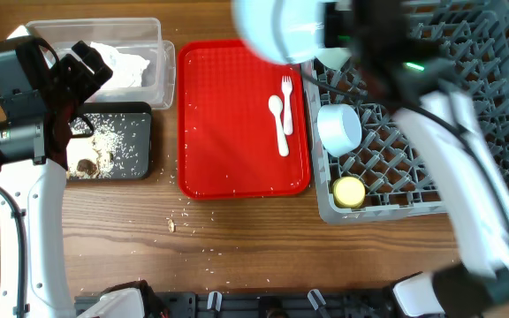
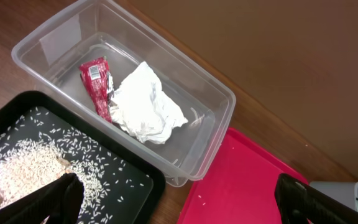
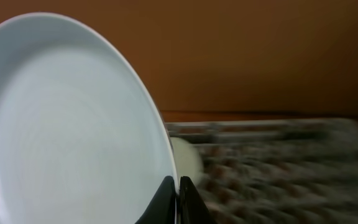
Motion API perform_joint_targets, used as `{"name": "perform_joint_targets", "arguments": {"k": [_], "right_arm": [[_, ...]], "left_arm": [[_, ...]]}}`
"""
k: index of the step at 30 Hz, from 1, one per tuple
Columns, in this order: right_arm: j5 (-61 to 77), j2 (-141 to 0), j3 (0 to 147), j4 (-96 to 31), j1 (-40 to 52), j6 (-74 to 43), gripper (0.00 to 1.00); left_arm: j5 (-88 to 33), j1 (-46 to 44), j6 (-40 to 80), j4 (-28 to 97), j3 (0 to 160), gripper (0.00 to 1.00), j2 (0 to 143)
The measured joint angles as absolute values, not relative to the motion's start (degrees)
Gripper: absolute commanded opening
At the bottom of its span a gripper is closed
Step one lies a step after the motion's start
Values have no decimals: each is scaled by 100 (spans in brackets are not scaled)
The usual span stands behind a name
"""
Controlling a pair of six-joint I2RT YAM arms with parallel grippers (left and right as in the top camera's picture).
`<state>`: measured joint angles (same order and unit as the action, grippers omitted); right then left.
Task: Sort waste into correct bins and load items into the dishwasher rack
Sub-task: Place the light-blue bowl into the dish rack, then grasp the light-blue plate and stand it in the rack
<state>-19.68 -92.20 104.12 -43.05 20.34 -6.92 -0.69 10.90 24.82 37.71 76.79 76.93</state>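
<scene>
I should turn the pale blue plate (image 1: 277, 28), which faces up over the red tray, upright with my right gripper and then lower it beside the mint bowl.
My right gripper (image 3: 178, 193) is shut on the rim of the pale blue plate (image 3: 67, 124) and holds it in the air over the top left corner of the grey dishwasher rack (image 1: 467, 132); the plate also shows in the overhead view (image 1: 277, 26). A mint bowl (image 1: 339, 127) and the yellow cup (image 1: 350, 192) sit in the rack. The white fork (image 1: 287, 91) and spoon (image 1: 278, 122) lie on the red tray (image 1: 228, 115). The clear tub (image 2: 185, 87) holds the red wrapper (image 2: 96, 84) and white napkin (image 2: 145, 102). The black tray (image 2: 117, 180) holds rice and scraps. My left gripper (image 2: 179, 202) is open over the two bins.
Rice crumbs (image 1: 184, 223) lie scattered on the wooden table in front of the red tray. The left arm (image 1: 25, 159) stands along the table's left side, the right arm (image 1: 467, 177) crosses over the rack.
</scene>
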Motion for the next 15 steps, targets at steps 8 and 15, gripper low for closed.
{"name": "perform_joint_targets", "arguments": {"k": [8, 15], "right_arm": [[-3653, -9673, 10202, -4794, 593, 1304, 4], [-3881, -10602, 10197, -4029, 580, 2845, 4]], "left_arm": [[-69, 1090, 2482, 3774, 7679, 100, 7693], [-67, 1090, 2482, 3776, 7679, 100, 7693]]}}
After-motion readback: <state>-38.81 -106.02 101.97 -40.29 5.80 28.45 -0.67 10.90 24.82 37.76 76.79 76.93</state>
